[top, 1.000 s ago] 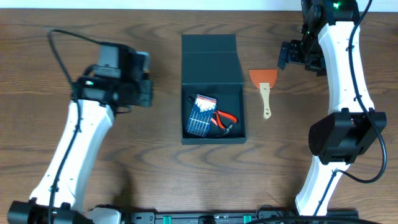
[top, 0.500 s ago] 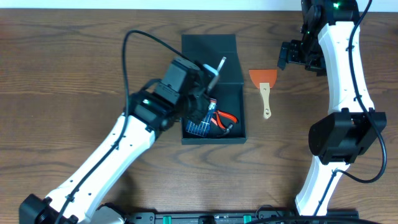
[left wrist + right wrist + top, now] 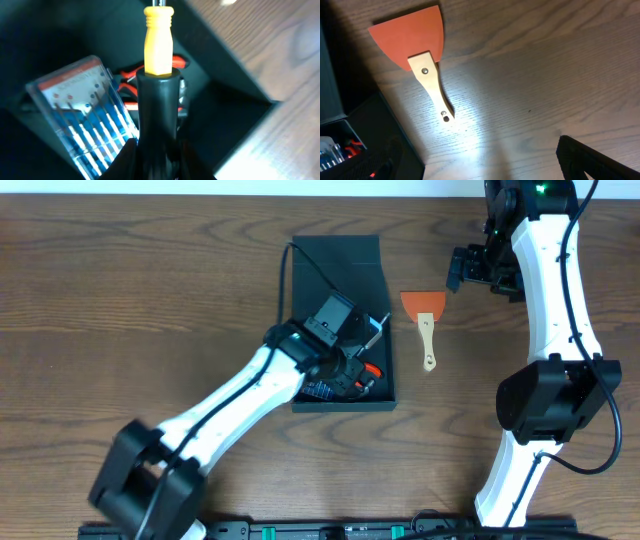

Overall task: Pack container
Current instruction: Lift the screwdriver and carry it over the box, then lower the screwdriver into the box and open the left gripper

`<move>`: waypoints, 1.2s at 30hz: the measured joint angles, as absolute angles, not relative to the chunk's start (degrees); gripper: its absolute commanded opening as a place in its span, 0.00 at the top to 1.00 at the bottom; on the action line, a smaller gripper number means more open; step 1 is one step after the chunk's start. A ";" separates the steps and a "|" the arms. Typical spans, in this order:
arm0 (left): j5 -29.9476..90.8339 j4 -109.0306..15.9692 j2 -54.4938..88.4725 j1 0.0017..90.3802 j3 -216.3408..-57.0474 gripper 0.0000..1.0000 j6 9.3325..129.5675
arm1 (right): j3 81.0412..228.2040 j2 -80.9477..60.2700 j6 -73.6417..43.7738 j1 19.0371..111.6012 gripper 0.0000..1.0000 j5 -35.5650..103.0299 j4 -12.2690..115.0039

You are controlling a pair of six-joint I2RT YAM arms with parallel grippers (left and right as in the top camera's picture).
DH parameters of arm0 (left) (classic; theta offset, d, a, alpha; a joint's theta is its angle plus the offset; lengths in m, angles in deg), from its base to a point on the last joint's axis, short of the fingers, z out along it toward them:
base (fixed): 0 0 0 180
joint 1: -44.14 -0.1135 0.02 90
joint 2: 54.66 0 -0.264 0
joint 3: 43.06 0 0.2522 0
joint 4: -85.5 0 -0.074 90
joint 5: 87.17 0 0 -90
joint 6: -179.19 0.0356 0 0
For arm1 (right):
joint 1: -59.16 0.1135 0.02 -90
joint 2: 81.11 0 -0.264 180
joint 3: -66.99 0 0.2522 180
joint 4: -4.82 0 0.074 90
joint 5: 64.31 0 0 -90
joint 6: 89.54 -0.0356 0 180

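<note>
The container's flap lid is open and the screwdriver is over the container point(image 3: 159, 46). My left gripper should go on lowering the screwdriver and let go of it on the blue case point(image 3: 318, 390).
The container point(image 3: 336, 266), a dark teal-black box with its flap lid open at the back, stands mid-table. Inside lie a blue screwdriver-set case point(image 3: 318, 389) and red-handled pliers point(image 3: 373, 370). My left gripper point(image 3: 360, 343) is shut on a screwdriver point(image 3: 381, 322) with a yellow and black handle point(image 3: 158, 42), held over the box's right half, above the case point(image 3: 85, 120) and pliers point(image 3: 176, 62). My right gripper point(image 3: 463, 270) is open and empty, up at the back right. An orange scraper with a wooden handle point(image 3: 425, 321) lies on the table right of the box.
The brown wooden table point(image 3: 150, 270) holds only the box and the scraper. The box's side wall point(image 3: 350, 120) shows at the left of the right wrist view. The right arm's base point(image 3: 545, 405) stands at the front right.
My left arm has swung from the table's left side to over the box, carrying the screwdriver, and has come down toward the box's right half. The right arm has not moved.
</note>
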State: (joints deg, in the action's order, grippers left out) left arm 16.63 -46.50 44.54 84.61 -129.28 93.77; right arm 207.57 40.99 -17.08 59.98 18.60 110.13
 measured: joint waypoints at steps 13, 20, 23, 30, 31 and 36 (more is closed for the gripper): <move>13.74 -46.41 52.87 84.65 -129.28 0.94 93.92 | 207.57 40.99 -17.08 59.98 0.01 18.60 110.13; 9.00 -45.91 52.87 84.65 -129.28 0.94 93.59 | 207.57 40.99 -17.08 59.98 0.01 18.60 110.13; 6.77 -45.30 52.87 84.65 -129.28 0.95 92.30 | 207.57 40.99 -17.08 59.98 0.01 18.60 110.13; 4.89 -44.71 52.87 84.65 -129.28 0.95 90.49 | 207.57 40.99 -17.08 59.98 0.01 18.60 110.13; 4.74 -44.68 52.87 84.65 -129.28 0.94 90.42 | 207.57 40.99 -17.08 59.98 0.01 18.60 110.13; 4.26 -44.62 52.87 84.65 -129.28 0.62 90.25 | 207.57 40.99 -17.08 59.98 0.01 18.60 110.13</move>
State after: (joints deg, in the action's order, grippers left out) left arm 4.26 -44.62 52.87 84.65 -129.28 90.25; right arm 207.57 40.99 -17.08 59.98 18.60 110.13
